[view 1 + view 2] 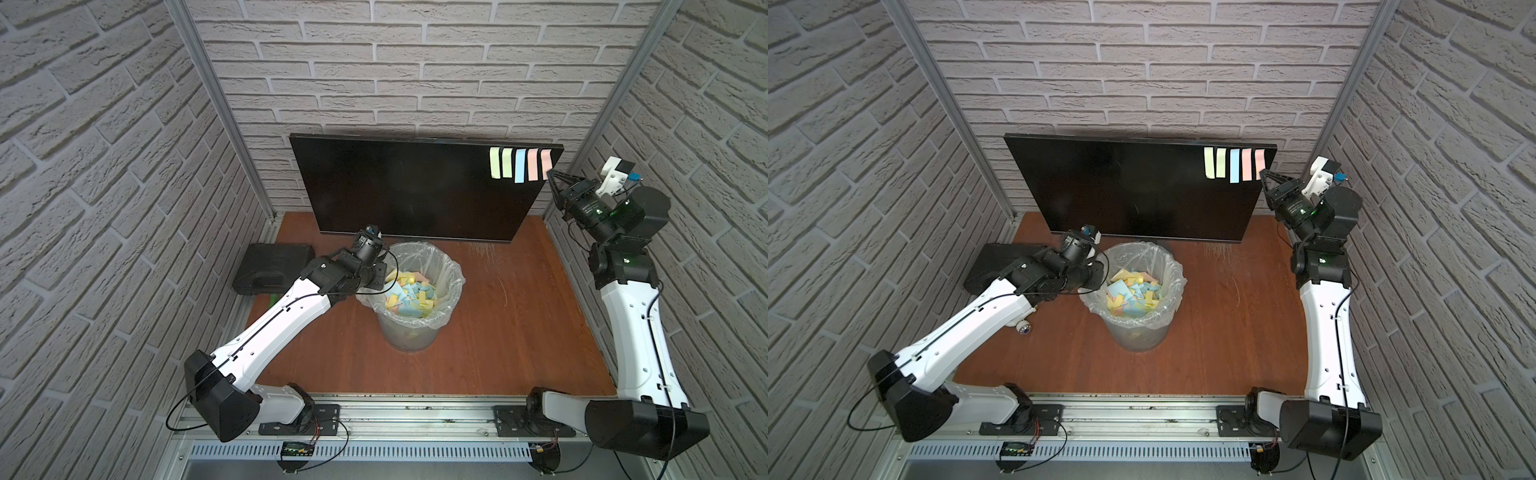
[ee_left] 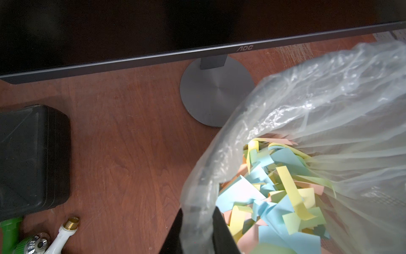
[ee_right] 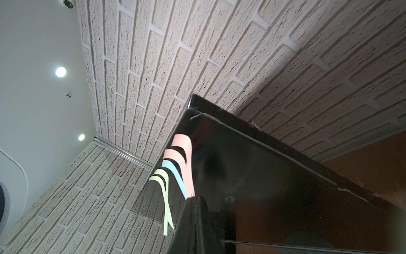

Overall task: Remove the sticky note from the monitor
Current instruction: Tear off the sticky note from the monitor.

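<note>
My right gripper is holding the outermost pink sticky note by its loose end (image 1: 548, 174). I should go on pulling it off toward the bin (image 1: 412, 292) and let it go inside.
The monitor (image 1: 395, 187) (image 1: 1121, 187) stands at the back of the table, and several sticky notes hang in a row at its top right corner, green, blue and pink. My right gripper (image 1: 550, 171) (image 1: 1262, 170) (image 3: 194, 198) is raised to that corner, shut on the lower end of the rightmost pink sticky note (image 1: 547, 160) (image 1: 1260, 160) (image 3: 188, 167), whose top is still stuck to the screen. Over by the bin (image 1: 453, 282) (image 1: 1177, 274), my left gripper (image 1: 383, 271) (image 1: 1100, 270) (image 2: 197, 217) is shut on the bag-lined rim (image 2: 197, 198), one finger on each side.
The bin holds many discarded coloured notes (image 2: 274, 193). A black plastic case (image 1: 270, 266) (image 2: 33, 158) lies left of the bin, with green and white fittings (image 2: 63, 235) beside it. The monitor's round base (image 2: 215, 94) sits behind the bin. Brick walls close in on both sides.
</note>
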You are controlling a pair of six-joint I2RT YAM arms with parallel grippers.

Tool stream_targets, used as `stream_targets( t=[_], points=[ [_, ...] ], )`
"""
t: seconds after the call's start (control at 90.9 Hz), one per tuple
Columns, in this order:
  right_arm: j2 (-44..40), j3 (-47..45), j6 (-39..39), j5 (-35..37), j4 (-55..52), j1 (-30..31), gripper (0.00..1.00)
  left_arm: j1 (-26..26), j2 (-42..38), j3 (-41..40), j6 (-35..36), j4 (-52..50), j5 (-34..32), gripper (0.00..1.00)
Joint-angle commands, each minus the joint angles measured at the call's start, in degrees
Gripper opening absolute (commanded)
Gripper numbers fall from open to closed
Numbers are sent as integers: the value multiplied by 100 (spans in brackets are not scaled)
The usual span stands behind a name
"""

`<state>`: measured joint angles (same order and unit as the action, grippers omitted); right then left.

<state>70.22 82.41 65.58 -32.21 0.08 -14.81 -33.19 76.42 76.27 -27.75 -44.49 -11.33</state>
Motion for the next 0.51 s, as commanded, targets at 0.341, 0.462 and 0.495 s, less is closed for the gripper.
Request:
stream_targets(
  t=[0.341, 0.462, 0.495],
  points=[
    [-744, -202, -336, -49, -189, -9, 3, -26, 11, -35, 50, 71, -33, 20],
    [-1006, -463, -320, -49, -215, 149, 3, -26, 21, -36, 50, 66, -30, 20],
    [-1088, -549, -351, -42, -233, 227, 3, -25, 22, -41, 46, 71, -29, 20]
  ],
)
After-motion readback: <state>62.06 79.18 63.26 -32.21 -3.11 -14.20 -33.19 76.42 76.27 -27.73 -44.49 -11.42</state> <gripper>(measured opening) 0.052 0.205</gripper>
